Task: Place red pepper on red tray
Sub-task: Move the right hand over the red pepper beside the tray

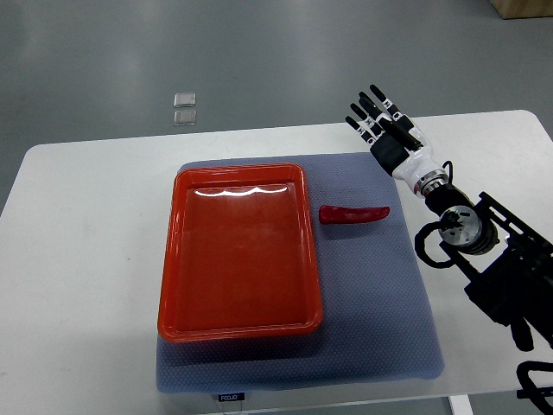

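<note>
My right gripper's fingers aim past the red pepper at the table's far edge (333, 126), so next I turn them back toward the red tray and straddle the pepper (356, 214).
A red pepper (354, 213) lies on the blue-grey mat (380, 294), just right of the red tray (179, 259). The tray is rectangular and holds nothing. My right hand (380, 121) hovers over the table's far side, up and to the right of the pepper and apart from it. Its fingers are stretched out and hold nothing. Its arm comes in from the lower right. The left arm does not show.
The mat lies on a white table (78, 259). Two small clear squares (184, 108) lie on the grey floor beyond the table's far edge. A brown box corner (523, 7) shows at the top right.
</note>
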